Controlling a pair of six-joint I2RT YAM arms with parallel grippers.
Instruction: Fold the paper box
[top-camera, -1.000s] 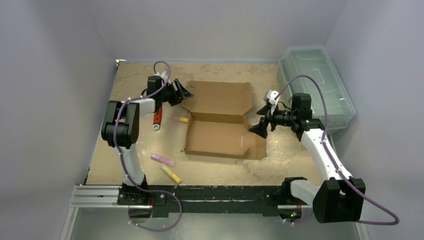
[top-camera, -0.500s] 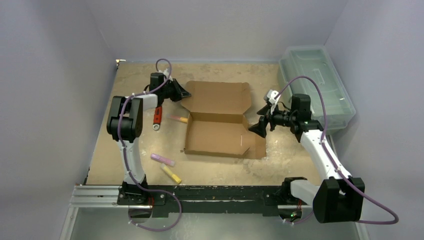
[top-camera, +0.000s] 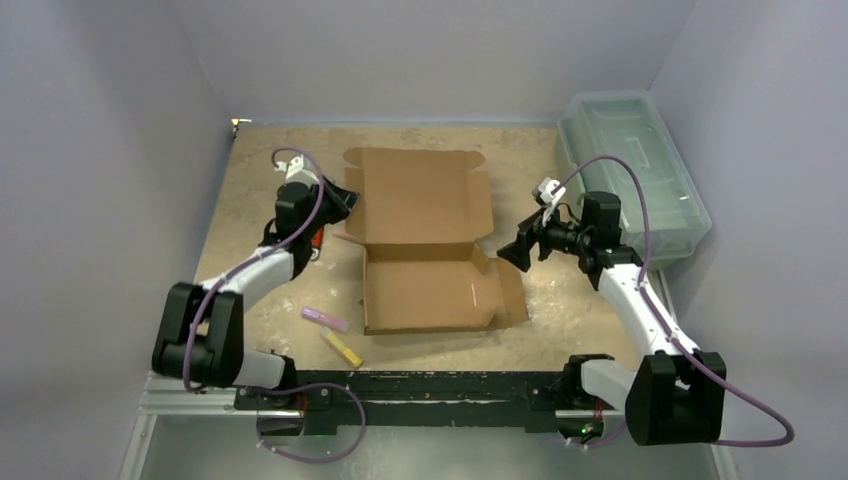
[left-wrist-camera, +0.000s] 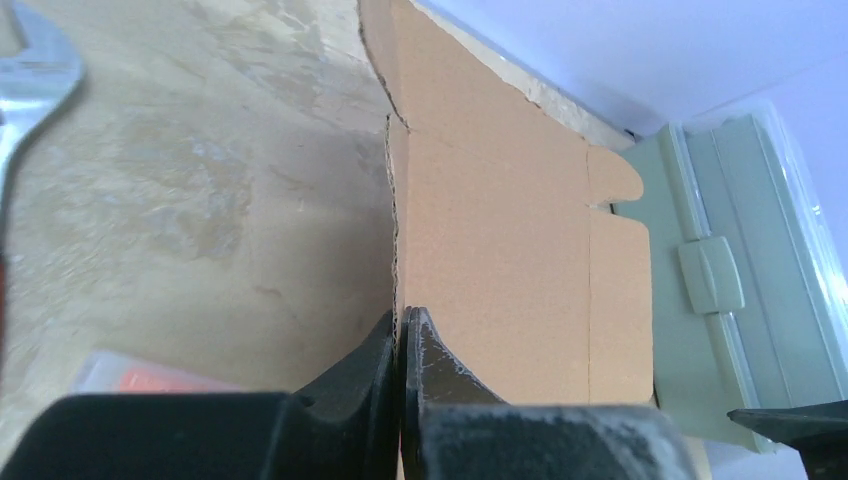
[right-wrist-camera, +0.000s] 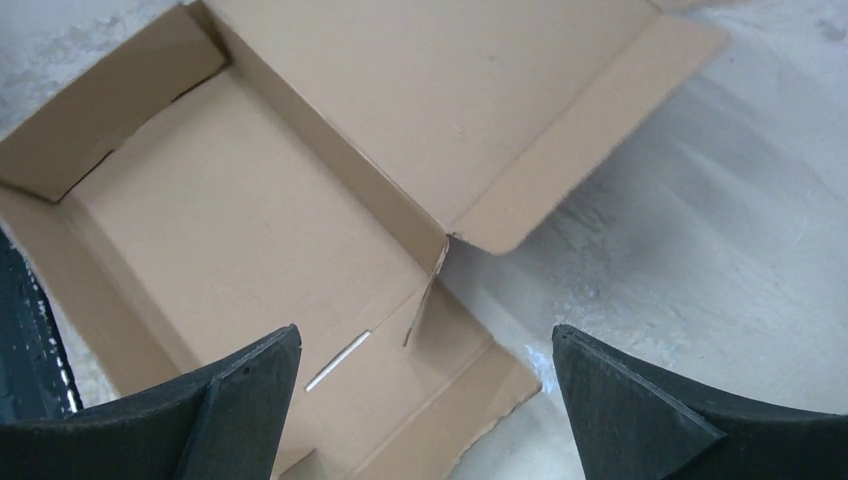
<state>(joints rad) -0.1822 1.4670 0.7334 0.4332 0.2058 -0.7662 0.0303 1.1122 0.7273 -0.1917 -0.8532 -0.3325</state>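
Note:
The tray's side panel (top-camera: 499, 288) by the small tab is lying flat. Next, my right gripper folds the panel's outer edge (top-camera: 521, 288) over the tab before closing the lid.
The brown paper box (top-camera: 420, 290) lies open in the middle of the table, its lid (top-camera: 420, 195) spread toward the back wall. My left gripper (top-camera: 343, 203) is shut on the lid's left side flap. In the left wrist view, both black fingers pinch the flap's thin edge (left-wrist-camera: 401, 318), and the paper box (left-wrist-camera: 500, 240) stretches away beyond them. My right gripper (top-camera: 510, 252) hovers open beside the box's right wall, touching nothing. In the right wrist view it (right-wrist-camera: 422, 340) stands wide over the tray's right corner (right-wrist-camera: 230, 230), where a small tab stands up.
A pale-green plastic bin (top-camera: 640, 170) stands at the back right. A red-handled tool (top-camera: 315, 238) lies under my left arm. A pink marker (top-camera: 325, 319) and a yellow marker (top-camera: 343, 349) lie near the front left. Walls close in on three sides.
My left gripper shut on the lid's left flap and rose, lifting the lid, and the box slid toward the front and turned with it. The right arm barely moved.

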